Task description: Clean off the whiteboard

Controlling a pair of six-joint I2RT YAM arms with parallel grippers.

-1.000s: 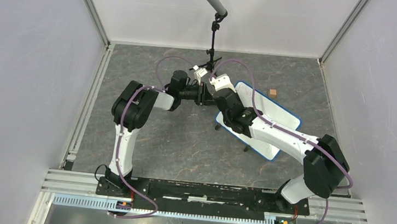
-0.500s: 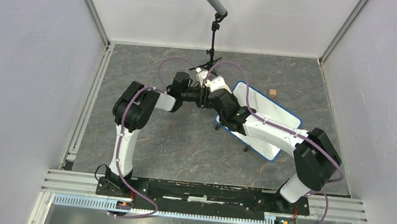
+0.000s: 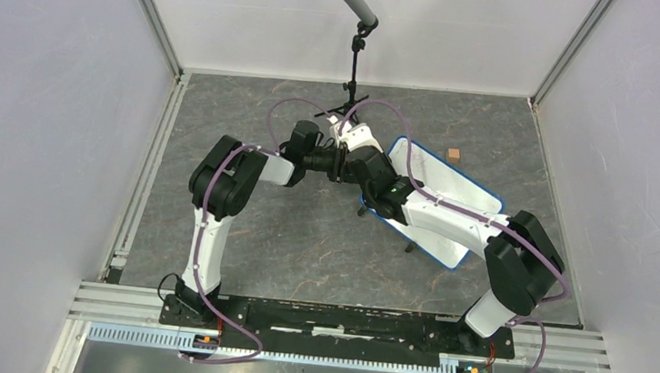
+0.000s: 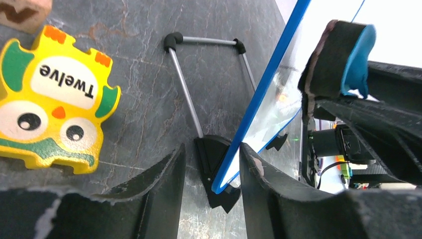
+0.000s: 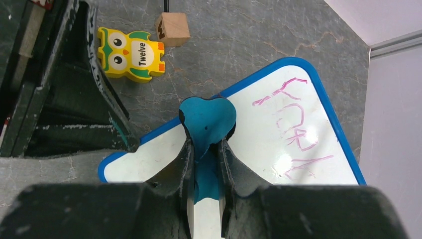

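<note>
Next, I clamp the whiteboard's near corner (image 4: 222,180) with my left gripper before my right gripper wipes, because the whiteboard's blue rim (image 4: 236,148) is loose in my left gripper's open fingers.
The whiteboard (image 3: 453,198) has a blue rim and stands tilted on a grey wire stand (image 4: 199,89). Pink scribbles (image 5: 293,124) mark its face. My right gripper (image 5: 205,144) is shut on the blue-and-black eraser (image 5: 206,118), held at the board's edge near a corner. The eraser also shows in the left wrist view (image 4: 343,59), close to the board's face; I cannot tell if it touches. My left gripper (image 4: 211,149) is open, with the board's blue rim (image 4: 259,99) and a stand foot between its jaws. In the top view both grippers meet at the board's left end, the left gripper (image 3: 338,163) by the right gripper (image 3: 355,143).
A yellow owl toy marked "Twelve" (image 5: 130,54) lies on the table just beyond the board, also in the left wrist view (image 4: 50,99). A small wooden cube (image 5: 172,29) sits beside it. Another cube (image 3: 454,154) lies behind the board. A microphone stand (image 3: 355,52) rises at the back.
My right arm has drawn in and shifted left, bringing the eraser toward the board's left end. My left gripper has edged slightly right toward the board.
</note>
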